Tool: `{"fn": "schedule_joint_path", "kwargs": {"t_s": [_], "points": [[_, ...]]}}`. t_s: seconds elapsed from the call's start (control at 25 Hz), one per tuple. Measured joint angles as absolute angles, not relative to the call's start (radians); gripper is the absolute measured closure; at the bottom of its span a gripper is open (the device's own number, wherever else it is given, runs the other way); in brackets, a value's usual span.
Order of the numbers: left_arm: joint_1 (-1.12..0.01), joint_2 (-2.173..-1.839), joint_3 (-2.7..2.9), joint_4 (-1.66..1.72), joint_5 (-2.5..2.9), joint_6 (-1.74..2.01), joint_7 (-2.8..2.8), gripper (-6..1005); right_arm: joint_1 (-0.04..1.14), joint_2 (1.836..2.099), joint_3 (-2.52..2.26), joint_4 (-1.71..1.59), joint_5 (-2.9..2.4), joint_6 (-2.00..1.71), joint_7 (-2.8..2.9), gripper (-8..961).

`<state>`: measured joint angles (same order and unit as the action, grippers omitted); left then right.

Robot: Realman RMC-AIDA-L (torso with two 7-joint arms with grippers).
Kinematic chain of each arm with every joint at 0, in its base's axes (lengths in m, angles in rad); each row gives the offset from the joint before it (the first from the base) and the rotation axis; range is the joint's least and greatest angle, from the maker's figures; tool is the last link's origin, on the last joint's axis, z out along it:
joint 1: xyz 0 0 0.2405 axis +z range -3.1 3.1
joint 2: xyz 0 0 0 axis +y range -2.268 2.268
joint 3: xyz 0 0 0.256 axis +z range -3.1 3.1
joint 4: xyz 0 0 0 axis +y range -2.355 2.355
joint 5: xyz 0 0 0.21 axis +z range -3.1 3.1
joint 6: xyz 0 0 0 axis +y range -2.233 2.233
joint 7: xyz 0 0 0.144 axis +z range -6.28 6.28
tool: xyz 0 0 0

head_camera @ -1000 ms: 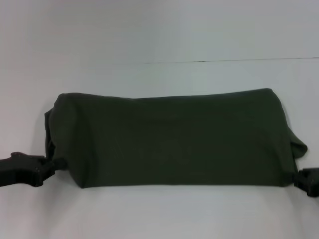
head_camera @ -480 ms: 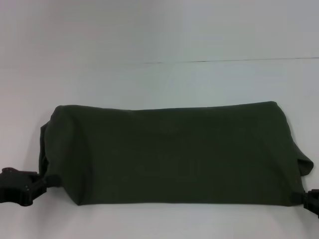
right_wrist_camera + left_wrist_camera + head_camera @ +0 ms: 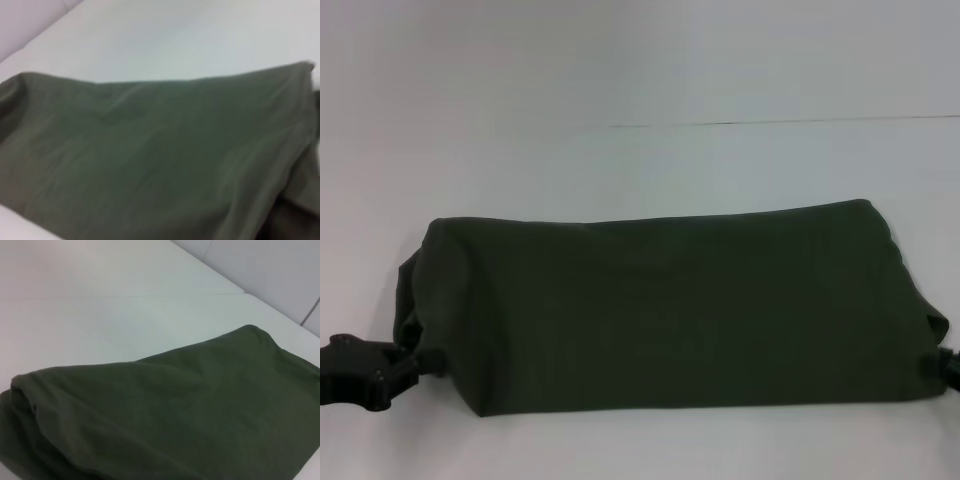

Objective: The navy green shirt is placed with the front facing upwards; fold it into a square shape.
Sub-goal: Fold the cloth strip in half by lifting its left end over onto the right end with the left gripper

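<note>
The shirt's end at my left gripper [image 3: 458, 366] slants in and bunches up. Next, my left gripper pulls the shirt's near corner out straight before the next fold.
The dark green shirt [image 3: 670, 310] lies across the white table [image 3: 640, 170] as a long folded band with plain cloth on top and no lettering showing. My left gripper [image 3: 428, 360] is shut on the band's near left corner. At the picture's right edge my right gripper [image 3: 948, 366] grips the near right corner, mostly out of frame. The cloth stretches between them. Loose folds bunch at both ends. The left wrist view shows the shirt [image 3: 190, 410] with white table beyond it, and so does the right wrist view, where the shirt [image 3: 150, 150] fills most of the picture.
Bare white tabletop lies beyond the shirt up to a thin dark line [image 3: 780, 122] at the back. A narrow strip of table [image 3: 650, 445] shows in front of the shirt.
Both grippers have moved toward the near edge, drawing the shirt with them. The band's far fold now lies lower in the head view and the right gripper has nearly left the frame.
</note>
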<state>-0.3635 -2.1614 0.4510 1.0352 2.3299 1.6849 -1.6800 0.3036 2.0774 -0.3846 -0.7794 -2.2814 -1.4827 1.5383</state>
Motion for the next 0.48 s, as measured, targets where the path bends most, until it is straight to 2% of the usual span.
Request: {"fn": "schedule_joint_path", "kwargs": {"t_s": [0.2, 0.32, 0.48], "points": [[-0.366, -2.161, 0.449, 1.034, 2.324, 1.682, -1.682, 991, 0.306, 2.063, -0.377, -0.786, -2.258, -1.506, 1.526, 876], [-0.366, -2.161, 0.449, 1.033, 2.324, 1.677, -1.684, 990, 0.305, 2.066, -0.375, -0.818, -2.255, -1.510, 1.523, 685], [-0.367, -2.161, 0.449, 1.030, 2.321, 1.665, -1.694, 988, 0.296, 2.069, -0.328, -0.858, -2.212, -1.527, 1.511, 521]]}}
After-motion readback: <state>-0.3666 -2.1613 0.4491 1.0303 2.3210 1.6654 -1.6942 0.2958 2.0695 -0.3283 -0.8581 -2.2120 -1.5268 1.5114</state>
